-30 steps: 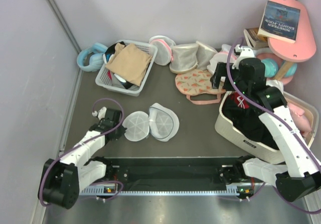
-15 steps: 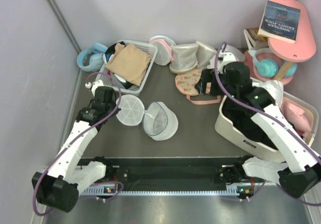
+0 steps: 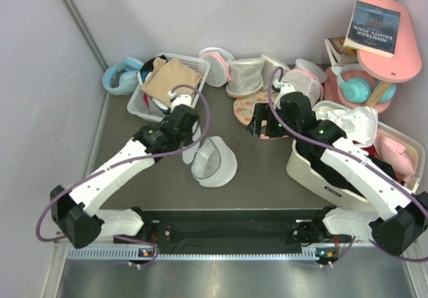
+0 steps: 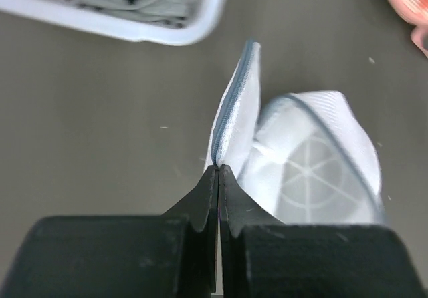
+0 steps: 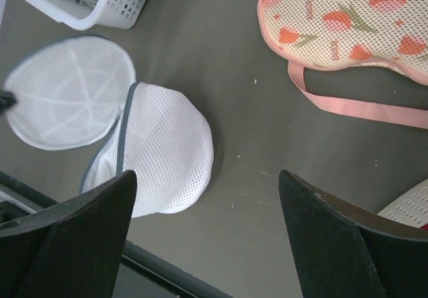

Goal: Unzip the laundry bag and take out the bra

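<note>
My left gripper goes on swinging the flap over the dome (image 3: 208,160) and lets go there. Its fingers are holding the lid flap's grey zipper edge (image 4: 235,99) beside the bag's empty dome.
The round white mesh laundry bag (image 3: 217,164) lies open at the table's centre. My left gripper (image 3: 194,141) is shut on the grey zipper edge of its lid flap (image 4: 234,111) and holds the flap upright beside the dome (image 4: 314,171). In the right wrist view the flap (image 5: 67,91) and the dome (image 5: 160,158) look empty. My right gripper (image 3: 257,127) is open and empty, just right of the bag and above the table; it also shows in its own view (image 5: 210,234). No black bra shows clearly. Dark fabric lies in the white bin (image 3: 321,174) under my right arm.
A white slatted basket (image 3: 144,107) with tan cloth stands at the back left, blue headphones (image 3: 120,74) beside it. Pink-trimmed mesh bags (image 3: 217,64) and a strawberry-print bag (image 3: 264,111) lie at the back. A pink shelf (image 3: 394,67) with a book is at the back right.
My left arm swung up and to the right with the lid flap in its grip, raising the flap against the dome. My right arm moved left from above the bin.
</note>
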`<act>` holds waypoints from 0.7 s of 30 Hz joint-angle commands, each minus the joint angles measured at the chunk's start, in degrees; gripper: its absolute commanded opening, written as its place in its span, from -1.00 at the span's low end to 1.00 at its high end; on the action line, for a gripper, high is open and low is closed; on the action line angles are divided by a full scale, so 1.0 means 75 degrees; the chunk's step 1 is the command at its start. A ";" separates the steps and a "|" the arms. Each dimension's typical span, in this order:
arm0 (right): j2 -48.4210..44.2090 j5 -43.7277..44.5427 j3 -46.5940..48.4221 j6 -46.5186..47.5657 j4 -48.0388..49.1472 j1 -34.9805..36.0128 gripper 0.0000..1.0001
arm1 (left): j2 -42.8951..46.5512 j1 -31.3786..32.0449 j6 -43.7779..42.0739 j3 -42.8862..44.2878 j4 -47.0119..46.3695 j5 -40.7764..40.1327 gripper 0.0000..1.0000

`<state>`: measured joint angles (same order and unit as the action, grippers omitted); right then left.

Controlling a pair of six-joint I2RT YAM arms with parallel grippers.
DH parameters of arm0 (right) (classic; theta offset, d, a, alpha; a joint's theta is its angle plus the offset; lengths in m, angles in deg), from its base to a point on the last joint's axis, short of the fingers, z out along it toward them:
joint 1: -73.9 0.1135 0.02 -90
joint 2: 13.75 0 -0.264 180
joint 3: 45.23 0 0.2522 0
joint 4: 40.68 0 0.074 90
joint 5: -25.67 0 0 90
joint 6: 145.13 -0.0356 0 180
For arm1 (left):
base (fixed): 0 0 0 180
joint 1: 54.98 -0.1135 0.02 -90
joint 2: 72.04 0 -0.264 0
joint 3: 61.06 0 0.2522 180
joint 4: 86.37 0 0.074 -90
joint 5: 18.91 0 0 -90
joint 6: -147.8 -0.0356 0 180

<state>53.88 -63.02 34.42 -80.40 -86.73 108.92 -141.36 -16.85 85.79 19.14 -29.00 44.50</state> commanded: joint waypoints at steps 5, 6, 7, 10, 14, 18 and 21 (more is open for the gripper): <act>-0.0568 0.0401 -0.0078 -0.0379 0.0368 -0.0064 0.74 | -0.1467 0.1993 0.0545 0.0868 0.0419 -0.1095 -1.00; -0.0604 0.0447 -0.0090 -0.0391 0.0322 -0.0065 0.74 | -0.1550 0.2099 0.0766 0.0903 0.0454 -0.1061 -1.00; -0.0627 0.0482 -0.0090 -0.0415 0.0298 -0.0076 0.74 | -0.1690 0.2250 0.0884 0.0904 0.0477 -0.0991 -1.00; -0.0733 0.0635 -0.0113 -0.0450 0.0181 -0.0100 0.75 | -0.1714 0.2555 0.1248 0.0729 0.0221 -0.0558 -1.00; -0.0897 0.0822 -0.0160 -0.0462 0.0099 -0.0158 0.75 | -0.1843 0.2873 0.1611 0.0342 -0.0563 0.0110 -1.00; -0.1037 0.0963 -0.0160 -0.0462 -0.0030 -0.0194 0.76 | -0.2042 0.3095 0.1846 -0.0172 -0.1533 0.0930 -1.00; -0.1155 0.1022 -0.0195 -0.0462 -0.0077 -0.0229 0.76 | -0.2066 0.3107 0.2079 -0.0827 -0.2716 0.1949 -0.91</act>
<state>47.44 -57.30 33.02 -83.33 -87.85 107.83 -156.22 5.93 97.63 18.22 -35.99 49.31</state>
